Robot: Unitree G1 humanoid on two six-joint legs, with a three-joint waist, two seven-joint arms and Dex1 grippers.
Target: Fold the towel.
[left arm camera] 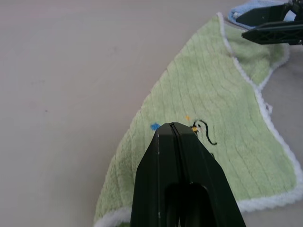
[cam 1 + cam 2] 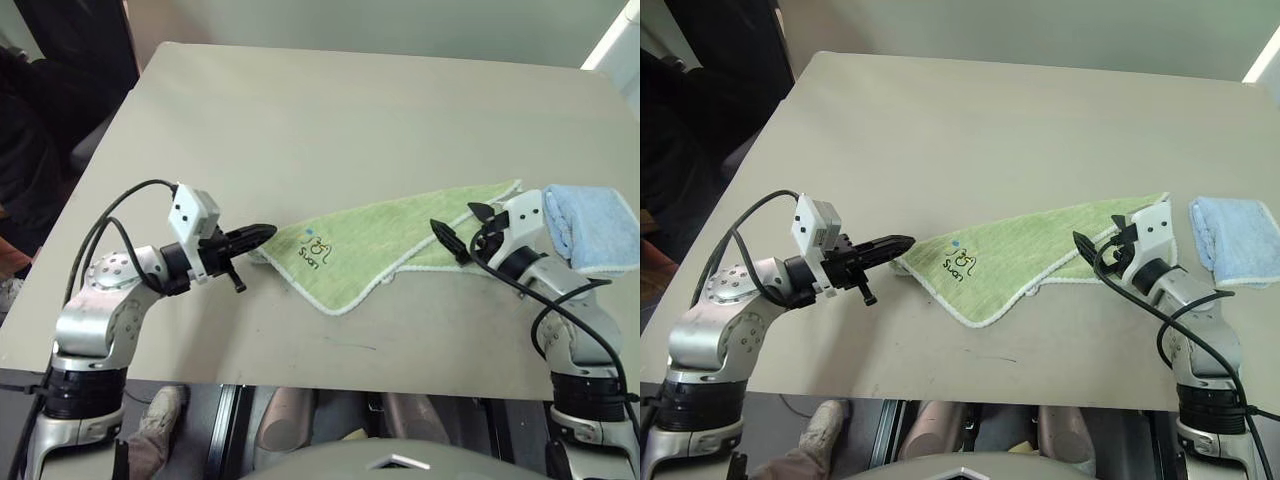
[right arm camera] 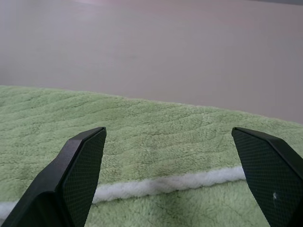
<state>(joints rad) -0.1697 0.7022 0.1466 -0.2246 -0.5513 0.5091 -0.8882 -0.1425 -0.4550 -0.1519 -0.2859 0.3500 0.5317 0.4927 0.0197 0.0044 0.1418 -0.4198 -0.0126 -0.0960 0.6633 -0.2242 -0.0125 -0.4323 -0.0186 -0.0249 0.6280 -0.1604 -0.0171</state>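
My gripper will fold the towel's end over, and both layers of the light green towel point(image 2: 370, 235) should move along together, because white edging point(image 2: 405, 262) slants across a second green layer.
The light green towel point(image 2: 400, 245) lies on the table as a flat, roughly triangular shape, its dark logo point(image 2: 318, 252) near the left end and whitish edging point(image 3: 156, 185) along the front. My left gripper point(image 2: 262, 234) is shut, its tip right over the towel's left corner; in the left wrist view its closed fingers point(image 1: 177, 161) sit above the cloth with none visible between them. My right gripper point(image 2: 460, 222) stands open just over the towel's right end, with its two fingers point(image 3: 75, 175) spread wide above the edging and nothing between them.
A small folded light blue towel point(image 2: 595, 225) lies on the table point(image 2: 300, 120) just right of my right gripper. A person in dark clothes point(image 2: 50, 100) stands at the table's far left. The table's front edge runs close under both arms.
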